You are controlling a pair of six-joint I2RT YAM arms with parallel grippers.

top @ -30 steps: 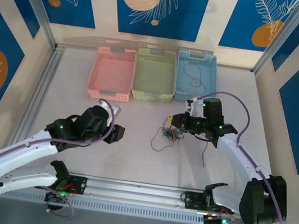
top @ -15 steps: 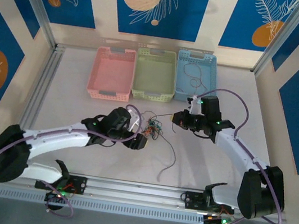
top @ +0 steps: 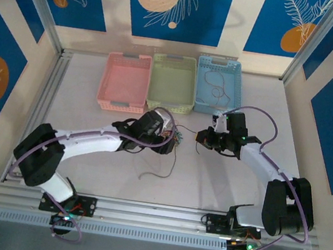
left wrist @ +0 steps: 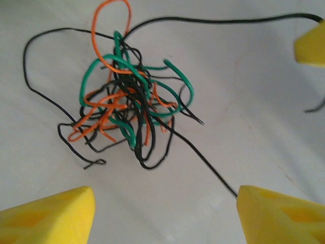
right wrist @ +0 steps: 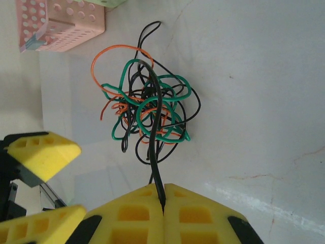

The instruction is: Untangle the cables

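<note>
I see the orange loop (left wrist: 94, 31) running deep among the green and black wires, so I expect the whole knot (left wrist: 131, 96) to drag along when my left gripper pulls it.
The cables form one small knot of orange, green and black wires (left wrist: 127, 107) lying on the white table, seen from above as a tangle (top: 174, 140) between the two arms. My right gripper (right wrist: 163, 202) is shut on a black cable (right wrist: 158, 132) that runs in a slack curve out of the knot (right wrist: 147, 107). From the other side, my left gripper (left wrist: 162, 218) stands open, its yellow fingers (left wrist: 48, 213) wide apart just short of the knot, touching nothing. A loose black tail (top: 155, 174) trails toward the near edge. In the top view the left gripper (top: 165, 142) and right gripper (top: 201, 137) flank the knot.
Pink (top: 125, 80), green (top: 173, 83) and blue (top: 218, 86) baskets stand in a row at the back; the blue one holds a thin wire (top: 214, 82). The left gripper's yellow fingers (right wrist: 43, 152) sit close to the right gripper. Aluminium rails (top: 152, 215) border the table.
The left arm swung in from the near left up to the knot. The knot shifted slightly left and the loose black tail swept leftward. The right gripper kept its hold.
</note>
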